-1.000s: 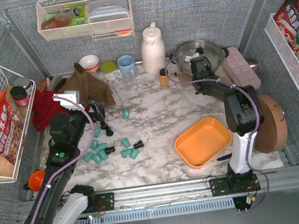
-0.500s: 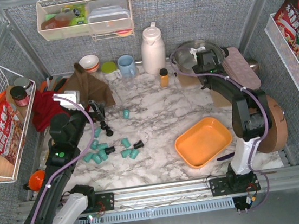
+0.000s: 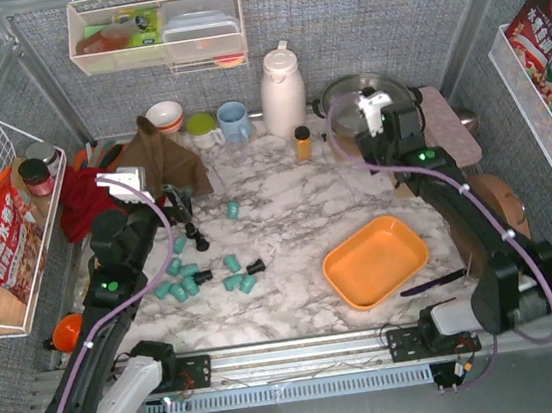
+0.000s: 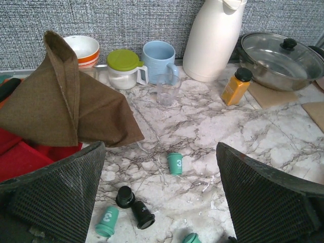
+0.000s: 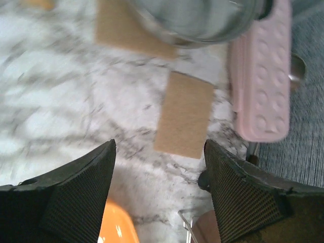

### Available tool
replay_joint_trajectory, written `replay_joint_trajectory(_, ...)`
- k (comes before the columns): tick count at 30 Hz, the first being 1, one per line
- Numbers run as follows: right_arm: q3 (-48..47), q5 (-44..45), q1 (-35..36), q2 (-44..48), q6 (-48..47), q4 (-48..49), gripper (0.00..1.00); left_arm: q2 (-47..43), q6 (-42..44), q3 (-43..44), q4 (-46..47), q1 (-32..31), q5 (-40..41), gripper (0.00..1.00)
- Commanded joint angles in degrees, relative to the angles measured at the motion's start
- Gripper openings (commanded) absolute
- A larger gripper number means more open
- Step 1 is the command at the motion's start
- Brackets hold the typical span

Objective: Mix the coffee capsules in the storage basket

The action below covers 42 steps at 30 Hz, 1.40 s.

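Note:
I should keep moving my right gripper toward the storage basket's back rim with its fingers open and then close them across that rim, because there is open marble behind it.
The coffee capsules, mostly teal with a few black, lie scattered on the marble at left centre. Three teal capsules and two black ones show between my left fingers. The storage basket, a shallow orange tray, sits right of centre with nothing in it; its corner shows in the right wrist view. My left gripper hovers open over the back of the capsule scatter, holding nothing. My right gripper is open and empty above bare marble behind the basket, in front of a tan pad.
Along the back stand a white thermos, a lidded pan, an amber bottle, a blue mug and bowls. A brown cloth lies back left. A pink egg tray and a round wooden board sit at the right.
The right gripper has gone from shut to open, and the right arm has swung right and stretched out, its elbow dropping low. The left arm and the capsules have not moved.

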<state>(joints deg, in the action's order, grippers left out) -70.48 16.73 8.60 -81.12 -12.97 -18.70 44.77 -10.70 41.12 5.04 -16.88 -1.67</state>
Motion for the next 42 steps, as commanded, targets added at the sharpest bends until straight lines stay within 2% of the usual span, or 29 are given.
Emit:
replay_joint_trajectory(1, 5.74, -17.19, 3.87, 8.07, -17.20, -2.04, 0.75, 0.04, 0.15, 0.45, 0.89, 0.01, -0.08, 0.99)
replay_joint_trajectory(4, 7.92, -27.59, 5.55, 11.31, -29.03, -7.44, 0.74, -0.02, 0.07, 0.55, 0.72, -0.04, -0.17, 0.99)
replay_joint_trajectory(7, 7.48, -32.95, 8.44, 11.95, -39.54, -17.82, 0.74, -0.36, 0.06, 0.42, 0.81, 0.02, -0.17, 0.99)
replay_joint_trajectory(11, 6.91, -28.55, 15.24, 10.57, -50.35, -27.18, 0.74, -0.73, -0.02, 0.27, 0.96, -0.04, -0.34, 0.99)
replay_joint_trajectory(15, 8.12, -23.71, 17.67, 8.62, -55.48, -29.33, 0.74, -0.99, -0.11, 0.28, 0.94, 0.01, -0.44, 0.99)
replay_joint_trajectory(22, 6.28, -23.12, 18.73, 2.00, -57.89, -33.32, 0.73, -1.43, 0.11, 0.08, 1.03, 0.00, -0.09, 0.99)
replay_joint_trajectory(31, 5.29, -23.78, 19.29, -5.00, -60.22, -31.72, 0.67, -1.53, 0.16, 0.11, 1.10, -0.04, -0.25, 0.99)
replay_joint_trajectory(38, 5.35, -25.89, 20.31, -8.58, -61.46, -31.72, 0.59, -1.53, 0.15, 0.10, 1.20, 0.01, -0.22, 0.99)
replay_joint_trajectory(42, 5.61, -26.94, 20.75, -10.27, -61.80, -31.58, 0.50, -1.44, 0.24, 0.10, 1.03, 0.01, -0.10, 0.99)
